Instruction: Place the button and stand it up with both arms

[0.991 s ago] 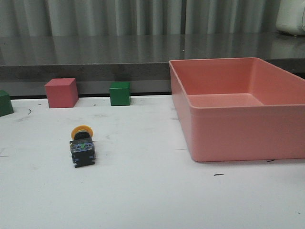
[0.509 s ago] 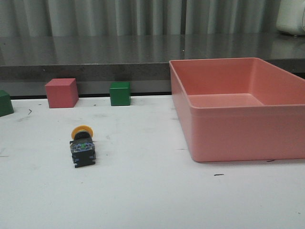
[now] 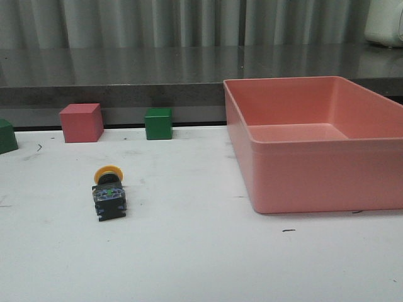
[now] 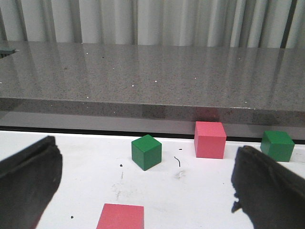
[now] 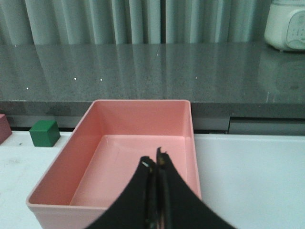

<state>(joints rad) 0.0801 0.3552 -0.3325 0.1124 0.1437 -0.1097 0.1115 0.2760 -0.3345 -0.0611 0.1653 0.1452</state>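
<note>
Next, my left gripper takes the button by its dark base and sets it upright, because the button lies on its side, far from my right gripper, which points toward the pink bin.
The button lies on its side on the white table at the left in the front view, yellow cap toward the back, dark blocky base toward the front. Only its dark edge shows in the left wrist view, from behind the right finger, and it does not show in the right wrist view. No arm shows in the front view. My left gripper is open wide, its fingers at both edges of its view, with nothing between them but table and cubes. My right gripper is shut and empty, its tips over the near part of the pink bin.
The pink bin fills the right side of the table. A red cube, a green cube and another green cube stand along the back edge. The left wrist view shows two green cubes and two red cubes.
</note>
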